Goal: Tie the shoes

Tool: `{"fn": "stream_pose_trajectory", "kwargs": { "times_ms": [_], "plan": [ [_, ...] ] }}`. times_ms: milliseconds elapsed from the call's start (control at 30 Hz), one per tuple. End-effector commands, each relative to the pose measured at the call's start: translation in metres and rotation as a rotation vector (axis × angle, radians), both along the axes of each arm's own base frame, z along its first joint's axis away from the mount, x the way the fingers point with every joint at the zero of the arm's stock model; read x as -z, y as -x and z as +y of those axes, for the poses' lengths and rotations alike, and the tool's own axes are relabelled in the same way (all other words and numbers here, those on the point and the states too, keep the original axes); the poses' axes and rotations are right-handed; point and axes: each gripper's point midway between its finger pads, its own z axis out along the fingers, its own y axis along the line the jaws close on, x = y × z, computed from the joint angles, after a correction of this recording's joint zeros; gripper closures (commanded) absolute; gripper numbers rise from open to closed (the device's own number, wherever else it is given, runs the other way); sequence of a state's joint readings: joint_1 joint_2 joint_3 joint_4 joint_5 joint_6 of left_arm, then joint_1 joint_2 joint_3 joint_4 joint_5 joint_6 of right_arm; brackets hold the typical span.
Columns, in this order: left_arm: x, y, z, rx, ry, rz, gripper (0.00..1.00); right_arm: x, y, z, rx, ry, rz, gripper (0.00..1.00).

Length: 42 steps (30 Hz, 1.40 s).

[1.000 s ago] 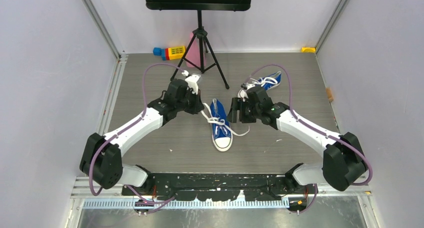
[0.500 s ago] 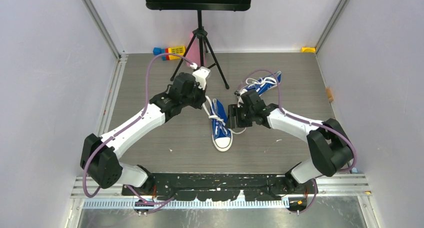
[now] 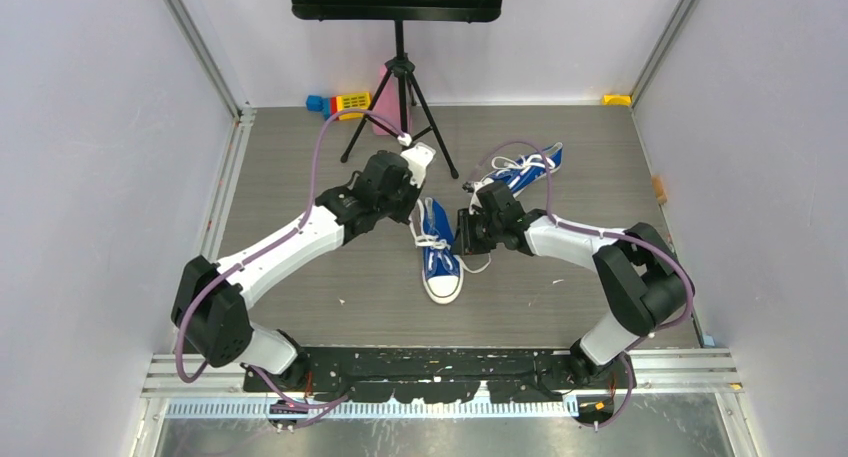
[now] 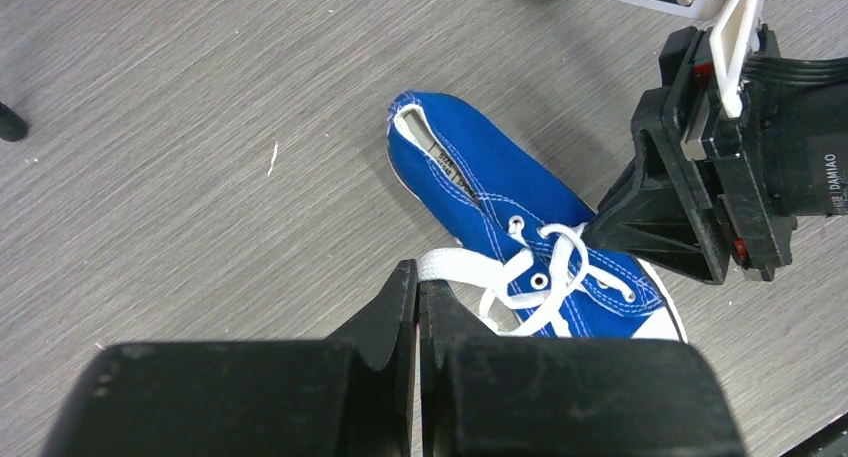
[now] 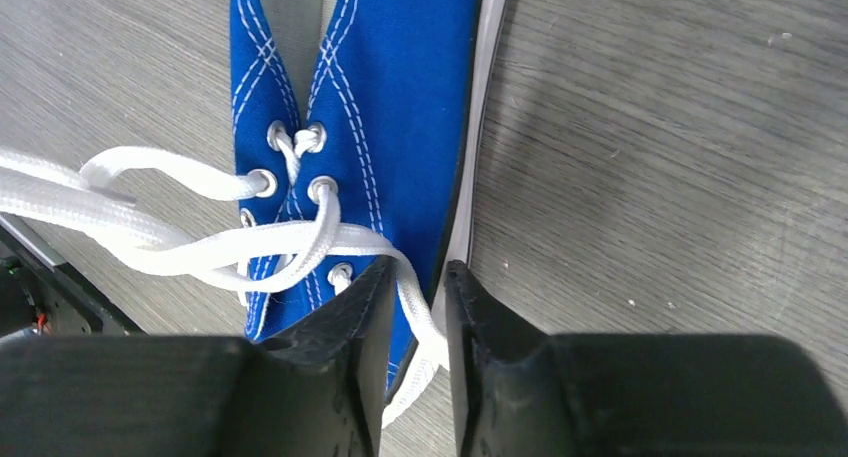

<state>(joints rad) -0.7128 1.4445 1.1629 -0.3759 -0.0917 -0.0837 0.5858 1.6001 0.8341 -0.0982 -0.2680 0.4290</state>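
The crossed laces (image 3: pixel 434 242) lie loose over the eyelets, so my right gripper should close on the other lace (image 5: pixel 417 302), and both grippers should pull apart to make the crossing tight.
One of the shoes, a blue sneaker (image 3: pixel 440 257), lies mid-table with its white toe toward me. The other shoe (image 3: pixel 525 169) lies behind the right arm. My left gripper (image 4: pixel 418 277) is shut on the end of a white lace (image 4: pixel 470 267) beside that near sneaker (image 4: pixel 480 192), at its left side (image 3: pixel 418 215). My right gripper (image 5: pixel 418 282) stands at the sneaker's right edge (image 5: pixel 400 97), jaws narrowly apart with the other lace (image 5: pixel 415 302) running loose between them. Crossed laces lie over the eyelets.
A black tripod stand (image 3: pixel 400 87) rises behind the shoes. Coloured toy blocks (image 3: pixel 340 104) lie at the back wall, and a small yellow piece (image 3: pixel 617 100) sits in the back right corner. Walls close in both sides.
The right gripper has dropped down onto the sneaker's side and its jaws have narrowed around a lace. The left gripper has moved right and back, still holding its lace.
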Motion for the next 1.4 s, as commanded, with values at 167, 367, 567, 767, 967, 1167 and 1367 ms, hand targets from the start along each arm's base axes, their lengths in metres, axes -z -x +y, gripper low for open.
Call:
{"fn": "stream_pose_trajectory", "kwargs": {
  "times_ms": [167,367,567,767,967,1167,1367],
  "plan": [
    [-0.035,-0.024,0.004,-0.037,-0.063,-0.104,1.0,-0.022,-0.005,-0.001,0.031,-0.039,-0.074,0.93],
    [-0.044,-0.033,0.017,-0.081,-0.259,-0.192,1.0,-0.024,-0.004,-0.016,0.091,0.026,-0.064,1.0],
    [-0.036,-0.032,0.034,-0.129,-0.479,-0.234,1.0,-0.024,-0.002,-0.027,0.134,0.068,-0.042,1.0],
    [-0.014,-0.012,0.064,-0.269,-0.453,-0.128,1.0,-0.023,0.001,-0.04,0.188,0.126,-0.015,1.0],
    [0.046,0.016,0.102,-0.388,-0.203,0.148,1.0,-0.023,-0.01,-0.078,0.333,0.223,-0.031,1.0],
    [0.1,0.046,0.12,-0.472,-0.006,0.436,1.0,-0.022,-0.023,-0.119,0.491,0.286,-0.026,1.0],
    [0.149,0.058,0.132,-0.563,0.004,0.636,1.0,-0.018,-0.029,-0.143,0.582,0.337,-0.028,1.0]
  ]
}}
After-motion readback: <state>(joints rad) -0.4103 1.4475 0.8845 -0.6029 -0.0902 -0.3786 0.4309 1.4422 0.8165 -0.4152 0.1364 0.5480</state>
